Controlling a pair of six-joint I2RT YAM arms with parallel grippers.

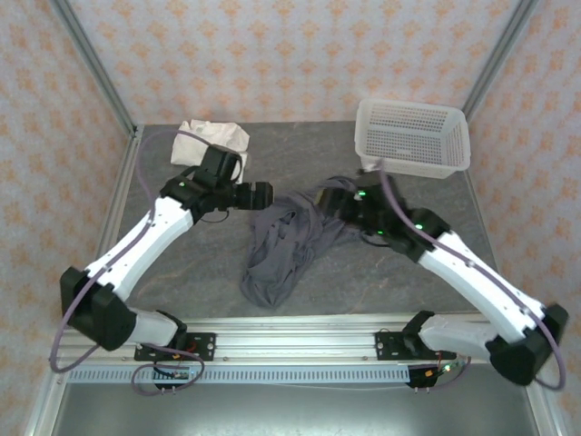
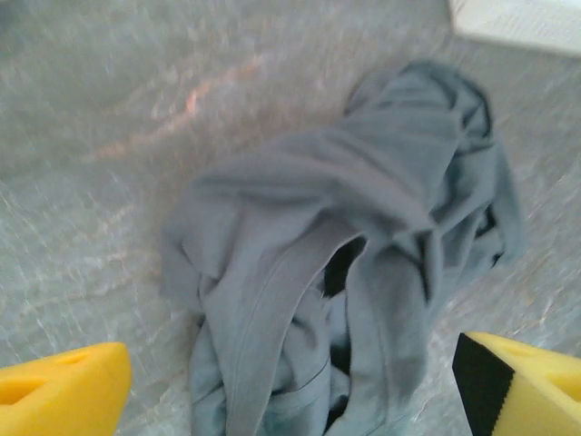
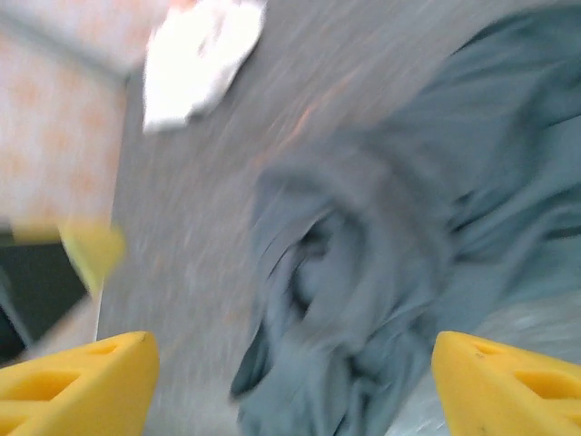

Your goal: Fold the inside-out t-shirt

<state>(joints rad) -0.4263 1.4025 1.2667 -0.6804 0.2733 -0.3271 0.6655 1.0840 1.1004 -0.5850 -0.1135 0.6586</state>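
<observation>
My right gripper needs to pinch and lift the t-shirt by its upper edge, because the t-shirt lies bunched in a crumpled heap. My left gripper will then pull it apart before the folding.
The inside-out t-shirt is a dark slate-grey heap, crumpled in the middle of the table. My left gripper hovers at its upper left edge. In the left wrist view the yellow fingers stand wide apart, and the t-shirt lies below with no fabric pinched between them. My right gripper sits over the heap's upper right part. The right wrist view is blurred by motion. There the right gripper is open above the t-shirt, holding nothing.
A cream-white garment lies at the back left, also seen in the right wrist view. A white mesh basket stands at the back right, its corner showing in the left wrist view. Metal frame posts border the table.
</observation>
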